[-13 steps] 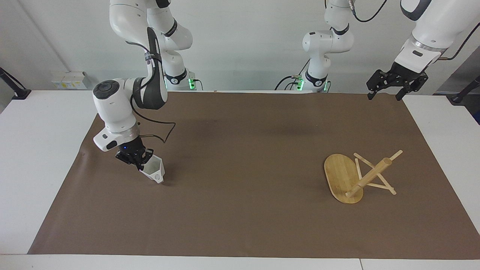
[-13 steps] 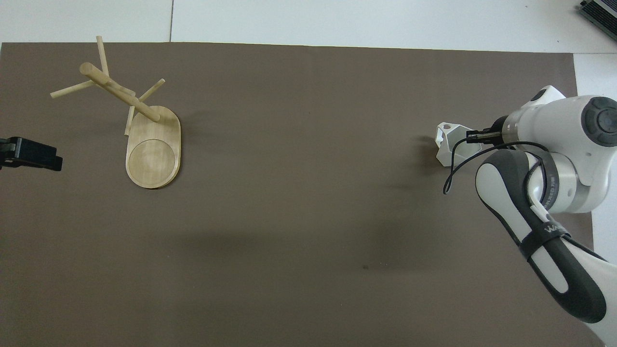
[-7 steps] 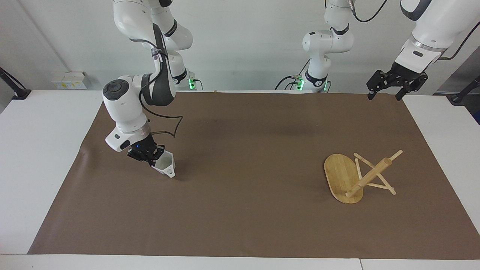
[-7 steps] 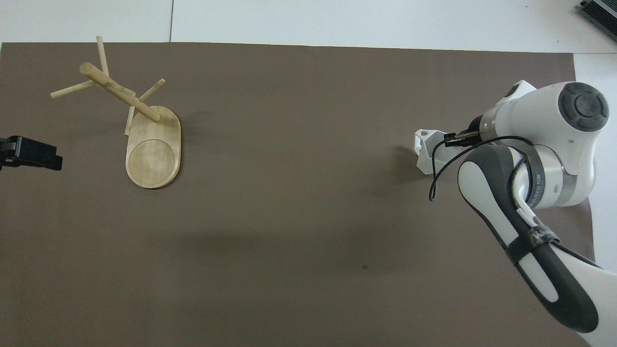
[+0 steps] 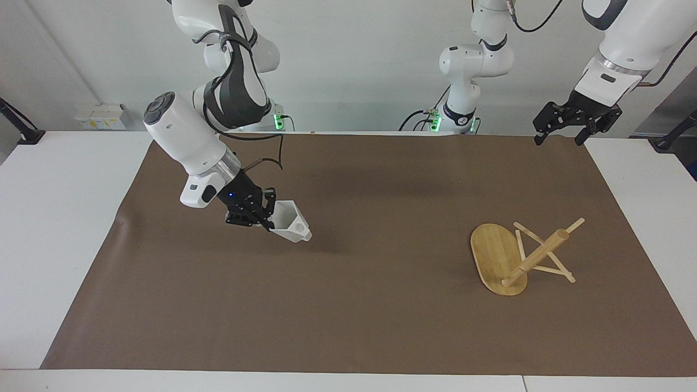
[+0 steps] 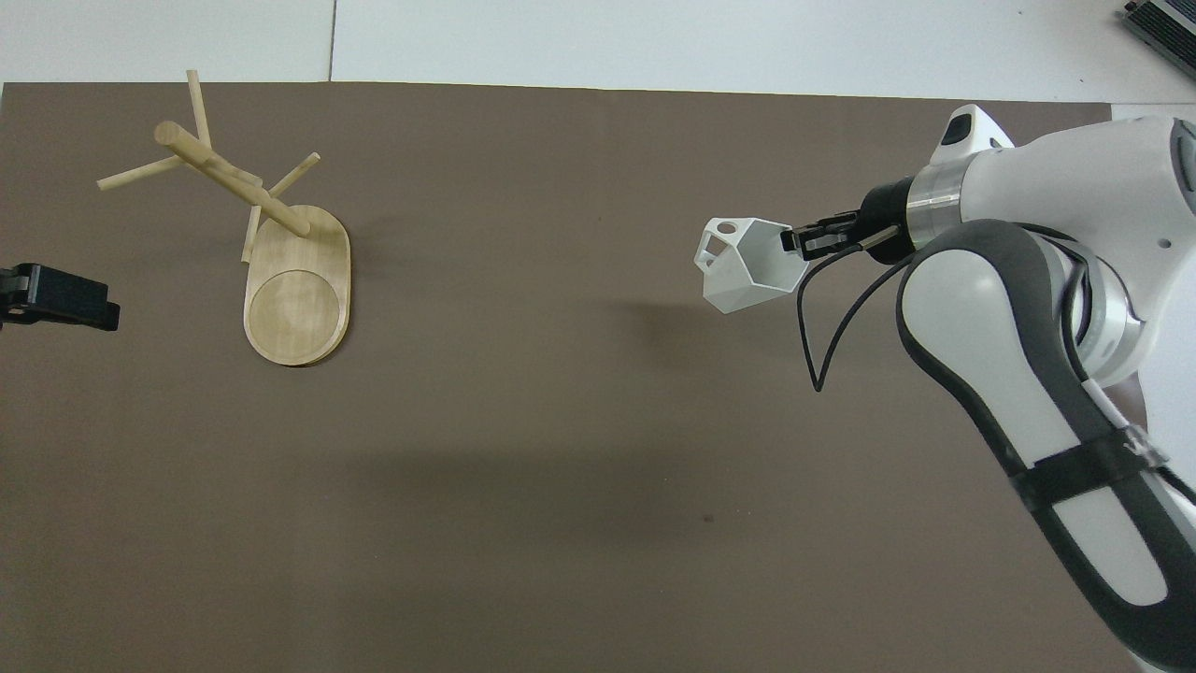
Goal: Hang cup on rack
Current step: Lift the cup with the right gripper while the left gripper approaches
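Note:
The white faceted cup (image 6: 756, 269) will slip over one of the rack's thin pegs when I carry it there, because the open gap in the cup's handle (image 6: 714, 246) looks wider than the pegs.
My right gripper (image 5: 266, 218) (image 6: 795, 242) is shut on the rim of the white faceted cup (image 5: 292, 227) (image 6: 749, 269). The cup hangs tilted above the brown mat (image 5: 381, 305), its handle (image 6: 715, 245) pointing away from the gripper and its shadow on the mat below. The bamboo rack (image 5: 523, 258) (image 6: 271, 234) sits on its oval base (image 5: 493, 253) (image 6: 297, 299) toward the left arm's end of the table, well apart from the cup. Its post (image 5: 536, 256) carries thin crossing pegs. My left gripper (image 5: 558, 142) (image 6: 65, 304) waits open, raised over the mat's corner at that end.
The brown mat (image 6: 561, 467) covers most of the white table (image 5: 60, 218). A black cable (image 6: 822, 327) loops from the right wrist beside the cup.
The right gripper has lifted the cup off the mat and carried it toward the middle of the table, tilting over as it went. The left arm and the rack have not moved.

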You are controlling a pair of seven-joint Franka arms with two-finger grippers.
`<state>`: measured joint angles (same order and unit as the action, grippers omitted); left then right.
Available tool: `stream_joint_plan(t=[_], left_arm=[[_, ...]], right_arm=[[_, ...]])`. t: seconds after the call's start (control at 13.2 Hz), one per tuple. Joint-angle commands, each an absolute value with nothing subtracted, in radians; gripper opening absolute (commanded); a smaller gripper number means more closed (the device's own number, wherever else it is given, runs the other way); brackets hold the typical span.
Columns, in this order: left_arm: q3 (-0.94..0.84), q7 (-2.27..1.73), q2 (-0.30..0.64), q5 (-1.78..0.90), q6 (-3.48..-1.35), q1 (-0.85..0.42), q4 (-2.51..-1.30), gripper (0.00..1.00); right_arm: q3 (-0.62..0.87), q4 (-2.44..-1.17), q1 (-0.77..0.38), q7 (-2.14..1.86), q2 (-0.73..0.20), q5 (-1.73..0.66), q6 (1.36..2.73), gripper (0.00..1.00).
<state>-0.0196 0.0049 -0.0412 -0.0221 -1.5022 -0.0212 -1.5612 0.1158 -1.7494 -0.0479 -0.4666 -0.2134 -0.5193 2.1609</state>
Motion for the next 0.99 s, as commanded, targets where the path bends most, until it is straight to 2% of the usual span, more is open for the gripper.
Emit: stream_joint_plan(t=[0.0,0.23,0.38,0.53,0.91], left_arm=[[-0.021,-0.081,-0.064,-0.009,-1.5,-0.018,-1.583,1.0],[-0.026,-0.249,-0.064,-0.02,-1.506,-0.032,-1.588,1.0],[-0.031,-0.416,-0.064,-0.067,-1.516,-0.037,-1.595,1.0],[-0.034,-0.599,-0.064,-0.126,-1.543,-0.038,-1.597,1.0],[-0.054,-0.987,-0.048,-0.305,-1.612,-0.037,-1.586,1.0]], right_arm=[[0.188,-1.674,-0.035,-0.552,-0.224,-0.62,2.16,0.0],[0.28,-1.597,-0.028,-0.575,-0.221,-0.758,2.177,0.0],[0.343,-1.594,-0.026,-0.653,-0.218,-0.956,2.282,0.0],[0.376,-1.586,-0.029,-0.751,-0.218,-1.081,2.316,0.0],[0.399,-1.586,-0.034,-0.86,-0.218,-1.097,2.306,0.0]])
